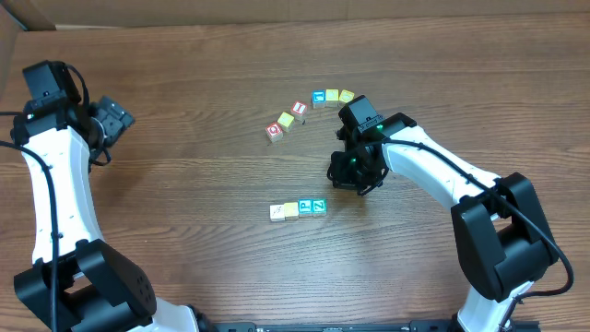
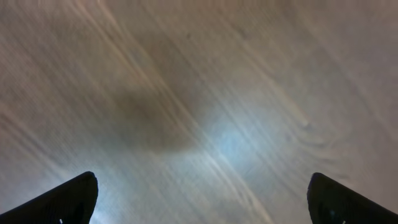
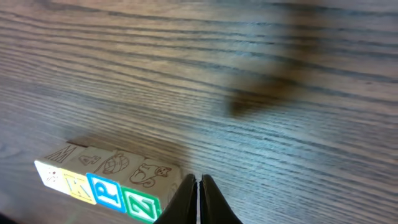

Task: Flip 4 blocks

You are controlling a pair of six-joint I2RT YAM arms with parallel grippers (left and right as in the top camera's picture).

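My right gripper is the only one by the row, at the N block point(image 1: 320, 207), so next my left gripper closes and braces the whitish block's loose end point(image 1: 272, 213) before the flip.
Four blocks lie in a touching row on the table: a whitish one point(image 1: 277, 212) point(image 3: 53, 172), a yellow one point(image 1: 291, 210) point(image 3: 78, 184), a blue-faced P point(image 1: 305, 207) point(image 3: 107, 193) and a green-faced N point(image 1: 319, 206) point(image 3: 142, 206). My right gripper point(image 3: 199, 182) point(image 1: 337, 177) is shut with nothing in it. Its tips stand just right of the N block's end in the right wrist view, and up and right of the row in the overhead view. My left gripper point(image 1: 115, 118) point(image 2: 202, 193) hangs wide open over bare wood at the far left.
An arc of other letter cubes lies farther back, from a red-faced one point(image 1: 274, 132) through another red one point(image 1: 298, 109) to a blue one point(image 1: 319, 98) and yellow ones point(image 1: 339, 95). The wooden table point(image 1: 184, 184) spreads around them.
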